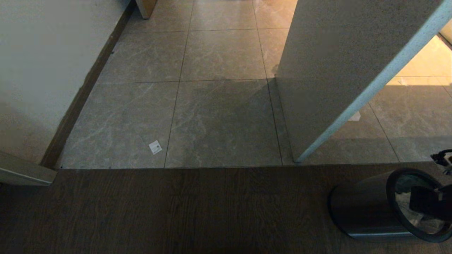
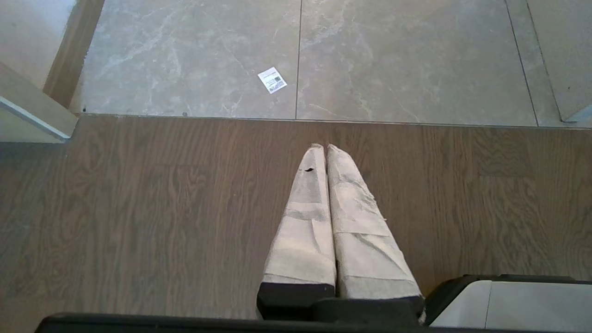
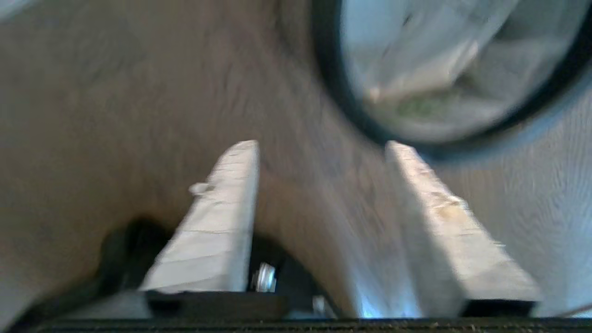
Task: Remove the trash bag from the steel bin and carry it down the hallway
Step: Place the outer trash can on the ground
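My gripper will lift the black ring rim (image 1: 391,194), which should come away and show the trash bag's hidden edge, because white plastic (image 1: 403,201) runs up beneath the ring rim.
The steel bin (image 1: 363,208) stands on the dark wood floor at the lower right, its black ring rim (image 3: 333,97) facing up. Translucent white plastic of the trash bag (image 3: 430,69) with a little green shows inside it. My right arm (image 1: 429,203) reaches in from the right edge over the bin's mouth. The right gripper (image 3: 319,145) is open with nothing between its fingers, its tips just short of the rim. My left gripper (image 2: 323,148) hangs shut and empty over the wood floor, away from the bin. The hallway (image 1: 219,106) of grey marbled tiles starts just beyond the wood.
A white wall corner (image 1: 339,70) juts in right behind the bin. Another white wall with a dark baseboard (image 1: 42,70) lines the hallway's left side. A small white paper label (image 1: 155,147) lies on the tiles. Part of my base (image 2: 508,300) shows beside the left gripper.
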Motion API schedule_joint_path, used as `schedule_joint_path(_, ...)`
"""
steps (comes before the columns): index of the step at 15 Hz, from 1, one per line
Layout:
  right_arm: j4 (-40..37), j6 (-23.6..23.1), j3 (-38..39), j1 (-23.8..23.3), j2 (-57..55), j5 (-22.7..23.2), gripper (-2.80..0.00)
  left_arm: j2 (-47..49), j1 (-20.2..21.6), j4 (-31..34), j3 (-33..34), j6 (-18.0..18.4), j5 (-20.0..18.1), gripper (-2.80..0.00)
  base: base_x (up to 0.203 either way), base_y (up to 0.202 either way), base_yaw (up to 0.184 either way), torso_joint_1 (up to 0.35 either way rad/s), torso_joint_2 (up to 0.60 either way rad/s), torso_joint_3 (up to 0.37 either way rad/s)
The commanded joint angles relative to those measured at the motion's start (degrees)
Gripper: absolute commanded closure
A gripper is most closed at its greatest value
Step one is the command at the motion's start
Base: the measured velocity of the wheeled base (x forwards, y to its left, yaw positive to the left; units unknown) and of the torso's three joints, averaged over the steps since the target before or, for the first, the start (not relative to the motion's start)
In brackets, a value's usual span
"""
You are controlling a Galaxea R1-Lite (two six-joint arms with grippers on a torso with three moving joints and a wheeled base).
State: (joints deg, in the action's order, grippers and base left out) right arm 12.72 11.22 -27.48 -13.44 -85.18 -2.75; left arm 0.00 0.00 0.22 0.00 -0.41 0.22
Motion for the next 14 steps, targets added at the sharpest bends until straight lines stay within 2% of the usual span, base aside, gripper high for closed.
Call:
schedule_joint_path(1,10.0,-0.3,-0.2,-3.3,-12.5,1.3,-2.80,0.0,0.0,0.0,0.0,0.0,0.0,0.00,0.000,0.000,0.000,0.000,0.00,0.000)
schedule_joint_path(3,13.6,-0.1,-1.0,-4.5,-17.1,4.5,-2.80,0.0,0.0,0.0,0.0,0.0,0.0,0.00,0.000,0.000,0.000,0.000,0.00,0.000)
schedule_joint_path(5,16.9,1.7,-1.4,-4.6,-20.1,5.9,-2.80,0.0,0.0,0.0,0.0,0.0,0.0,0.00,0.000,0.000,0.000,0.000,0.00,0.000)
schedule_joint_path(10,23.2,2.4,-2.3,-4.6,-27.0,8.6,-2.80,0.0,0.0,0.0,0.0,0.0,0.0,0.00,0.000,0.000,0.000,0.000,0.00,0.000)
schedule_joint_path(12,25.8,3.6,-2.4,-4.5,-28.9,11.4,-2.80,0.0,0.0,0.0,0.0,0.0,0.0,0.00,0.000,0.000,0.000,0.000,0.00,0.000)
schedule_joint_path(14,27.8,4.2,-2.5,-3.9,-31.0,11.7,-2.80,0.0,0.0,0.0,0.0,0.0,0.0,0.00,0.000,0.000,0.000,0.000,0.00,0.000)
